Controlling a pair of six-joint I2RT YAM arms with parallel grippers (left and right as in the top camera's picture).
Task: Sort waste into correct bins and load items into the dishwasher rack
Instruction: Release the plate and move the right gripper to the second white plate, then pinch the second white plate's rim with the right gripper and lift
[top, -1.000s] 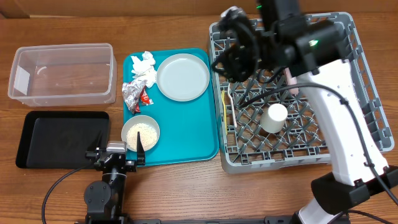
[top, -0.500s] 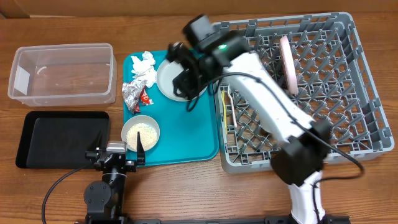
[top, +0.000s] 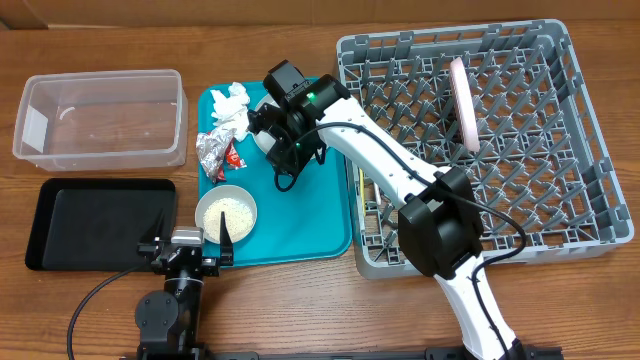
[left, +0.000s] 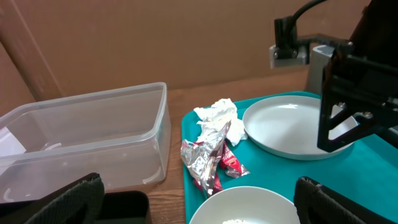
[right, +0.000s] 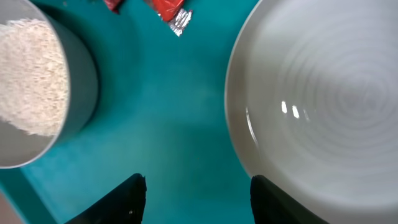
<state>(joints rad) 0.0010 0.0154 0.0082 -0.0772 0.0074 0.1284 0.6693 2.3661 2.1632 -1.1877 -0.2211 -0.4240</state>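
I should carry on lowering my right gripper, with its open fingers set across the pale grey plate's free rim (right: 229, 115), until the fingers are on both sides of the plate's rim (right: 245, 167). Then I should close them.
My right gripper (top: 284, 152) is open and empty, low over the teal tray (top: 300, 215); in the right wrist view (right: 199, 199) its fingers straddle the near rim of the pale grey plate (right: 323, 106). The arm hides most of that plate from overhead. Crumpled tissue (top: 232, 105), the foil wrapper (top: 211, 152) and the red packet (top: 235, 157) lie on the tray's left side. The grey bowl (top: 226, 214) holds rice. A pink plate (top: 460, 90) stands on edge in the dishwasher rack (top: 580, 150); the yellow utensil (top: 361, 180) lies at its left side. The cup is hidden. My left gripper (top: 190, 246) is open.
The clear tub (top: 100, 118) stands at the far left, and the black tray (top: 100, 222) lies in front of it. In the left wrist view the tub (left: 87, 137), tissue (left: 217, 115), foil (left: 202, 158) and plate (left: 289, 127) lie ahead.
My right arm has swung left from above the rack to the teal tray and dropped over the grey plate. The cup seen in the rack earlier is now behind the arm.
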